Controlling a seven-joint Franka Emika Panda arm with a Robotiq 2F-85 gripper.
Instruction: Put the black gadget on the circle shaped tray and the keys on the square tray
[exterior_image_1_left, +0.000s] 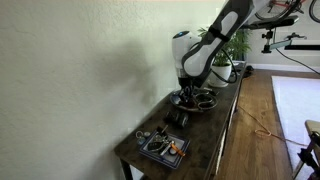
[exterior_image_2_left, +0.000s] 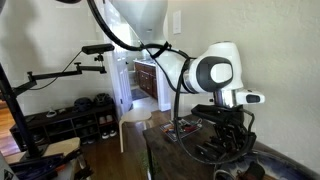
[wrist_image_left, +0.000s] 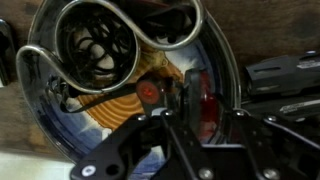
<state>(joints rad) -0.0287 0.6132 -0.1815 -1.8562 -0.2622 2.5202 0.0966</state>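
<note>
The black gadget (wrist_image_left: 208, 107) is inside the circle shaped tray's rim and close over the tray's patterned bottom (wrist_image_left: 182, 62), so my gripper should go on down before it lets go of it there.
My gripper (exterior_image_1_left: 190, 96) (exterior_image_2_left: 228, 142) reaches down into the circle shaped tray (exterior_image_1_left: 206, 103) at the far end of the dark table. In the wrist view its fingers (wrist_image_left: 202, 118) are closed around a narrow dark object with a red patch, which looks like the black gadget (wrist_image_left: 200, 98). It hangs just over the tray's patterned floor, inside the rim (wrist_image_left: 228, 60). The square tray (exterior_image_1_left: 148, 152) sits at the table's near end. The keys (exterior_image_1_left: 159, 142) lie in it as a small pale cluster.
A coiled wire item (wrist_image_left: 95, 45) fills the far part of the round tray. An orange item (exterior_image_1_left: 173, 147) lies in the square tray. A dark boxy thing (exterior_image_1_left: 178, 117) sits beside the round tray. A white plant pot (exterior_image_1_left: 222, 70) stands behind. The wall runs along the table.
</note>
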